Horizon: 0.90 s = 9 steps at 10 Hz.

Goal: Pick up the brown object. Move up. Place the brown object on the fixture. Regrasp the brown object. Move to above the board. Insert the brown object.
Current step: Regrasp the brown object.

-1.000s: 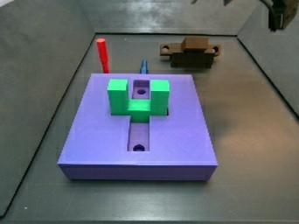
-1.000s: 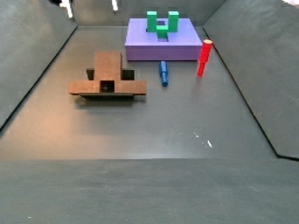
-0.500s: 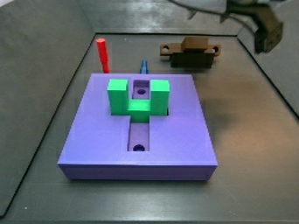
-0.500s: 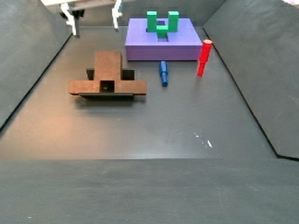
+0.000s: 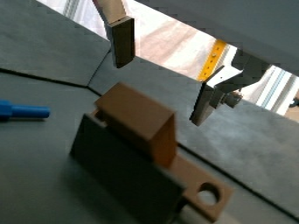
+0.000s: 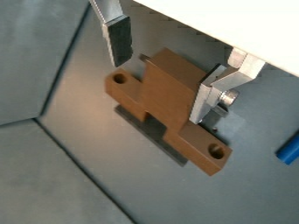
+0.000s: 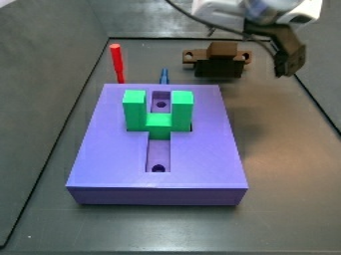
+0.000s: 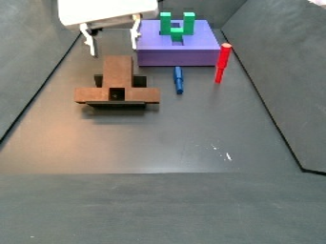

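The brown object will come loose and leave the dark fixture (image 7: pixel 218 69) behind when I lift, because the fixture leaves the top of the brown object (image 7: pixel 222 48) uncovered.
The brown object (image 7: pixel 213 53) lies on the dark fixture (image 7: pixel 220 70) at the back of the floor, behind the purple board (image 7: pixel 160 159). It also shows in a side view (image 8: pixel 117 74). My gripper (image 8: pixel 112 40) is open and empty, just above and behind the brown object. In both wrist views the gripper (image 5: pixel 163 70) (image 6: pixel 163 68) has its fingers spread either side of the raised middle of the brown object (image 5: pixel 140 118) (image 6: pixel 163 96), not touching it. The fixture (image 5: pixel 111 162) shows dark beneath the piece.
A green U-shaped block (image 7: pixel 158 110) stands on the board over its groove. A red peg (image 7: pixel 118 62) stands upright beside the board's far corner. A small blue piece (image 8: pixel 178 78) lies between the board and the fixture. Grey walls surround the floor.
The gripper has come down from the edge of the side views to just over the brown object. The brown object, fixture and board have not moved.
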Tool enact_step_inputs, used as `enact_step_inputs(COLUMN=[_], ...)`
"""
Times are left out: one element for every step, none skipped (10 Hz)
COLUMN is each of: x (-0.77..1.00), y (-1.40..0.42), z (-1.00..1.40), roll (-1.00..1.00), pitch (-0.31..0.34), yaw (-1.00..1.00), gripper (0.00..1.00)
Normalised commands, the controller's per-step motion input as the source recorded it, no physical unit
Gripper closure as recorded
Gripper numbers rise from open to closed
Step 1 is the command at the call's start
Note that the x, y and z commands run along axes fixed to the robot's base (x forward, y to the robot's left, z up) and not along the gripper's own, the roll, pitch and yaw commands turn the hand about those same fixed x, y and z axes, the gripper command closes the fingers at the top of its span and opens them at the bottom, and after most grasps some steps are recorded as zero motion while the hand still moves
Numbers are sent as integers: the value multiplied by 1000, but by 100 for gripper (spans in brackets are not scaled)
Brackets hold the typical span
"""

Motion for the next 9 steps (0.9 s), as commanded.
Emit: enact_step_inputs(x=[-249, -229, -257, -209, -43, 0, 60, 97, 0], y=[0, 0, 0, 0, 0, 20, 26, 31, 100], z=[-351, -334, -337, -280, -114, 0, 9, 0, -49], roll=[-46, -34, -51, -86, -114, -183, -229, -274, -331], pitch=[-63, -43, -60, -51, 0, 0, 0, 0, -11], yaw=[-151, -160, -154, -146, -166, -120, -86, -114, -129], gripper=[0, 0, 0, 0, 0, 0, 0, 0, 0])
